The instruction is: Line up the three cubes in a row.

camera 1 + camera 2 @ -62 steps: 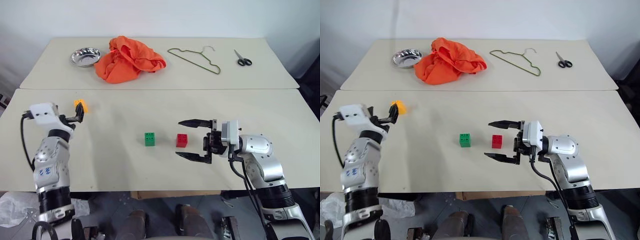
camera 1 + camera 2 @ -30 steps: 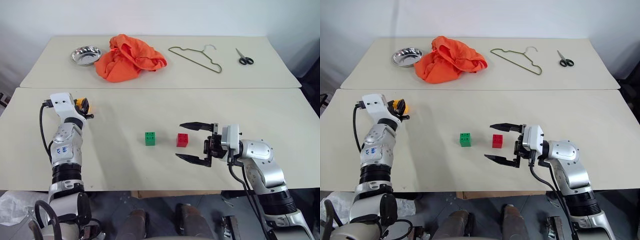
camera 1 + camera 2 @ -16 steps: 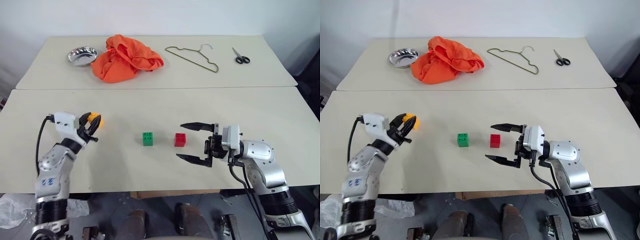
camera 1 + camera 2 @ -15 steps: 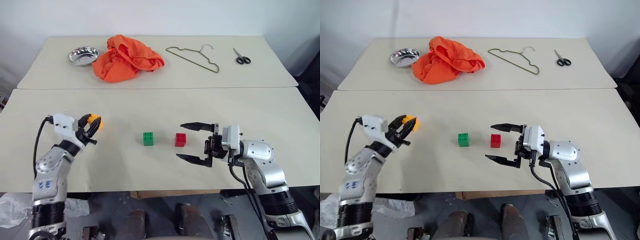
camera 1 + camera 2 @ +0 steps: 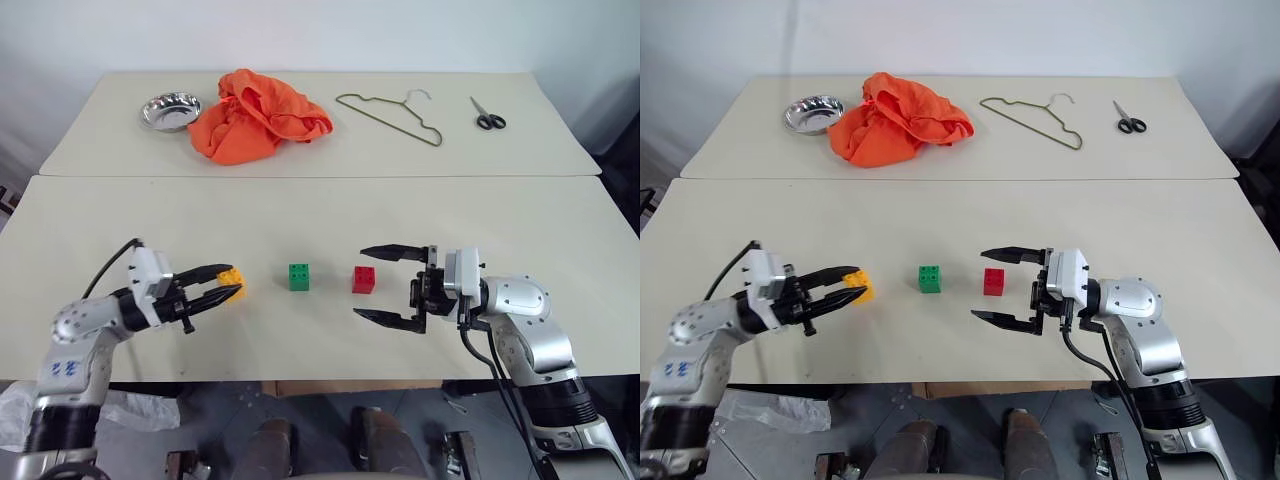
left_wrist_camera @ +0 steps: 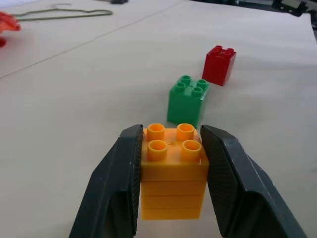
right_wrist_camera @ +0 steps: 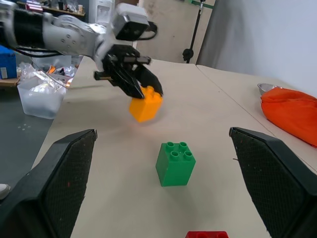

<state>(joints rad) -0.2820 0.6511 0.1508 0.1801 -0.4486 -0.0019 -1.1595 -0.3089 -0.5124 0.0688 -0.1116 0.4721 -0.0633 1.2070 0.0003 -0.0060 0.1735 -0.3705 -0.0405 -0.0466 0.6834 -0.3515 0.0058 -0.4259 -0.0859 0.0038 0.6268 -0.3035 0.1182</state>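
Note:
Next, I turn the yellow-orange cube (image 5: pixel 233 281) square before I put it down by the green cube and let go of it, because my left gripper is holding it crooked to the row.
My left gripper (image 5: pixel 230 291) is shut on the yellow-orange cube (image 5: pixel 234 281), holding it studs up just over the near table, left of the green cube (image 5: pixel 299 277). The left wrist view looks past the held yellow-orange cube (image 6: pixel 172 171) to the green cube (image 6: pixel 187 100) and the red cube (image 6: pixel 219 64) beyond it. The red cube (image 5: pixel 365 279) stands right of the green one. My right gripper (image 5: pixel 359 282) points left, open wide, one finger on each side of the red cube as seen from above.
The far table carries a metal bowl (image 5: pixel 170 110), a crumpled orange cloth (image 5: pixel 260 115), a wire hanger (image 5: pixel 390 115) and scissors (image 5: pixel 488 120). A seam (image 5: pixel 320 177) separates the two tables. Bare tabletop lies around the cubes.
My left arm has swung the yellow-orange cube rightward and toward the front edge, and the gripper has turned to point at the green cube. The right arm, green cube and red cube have stayed put.

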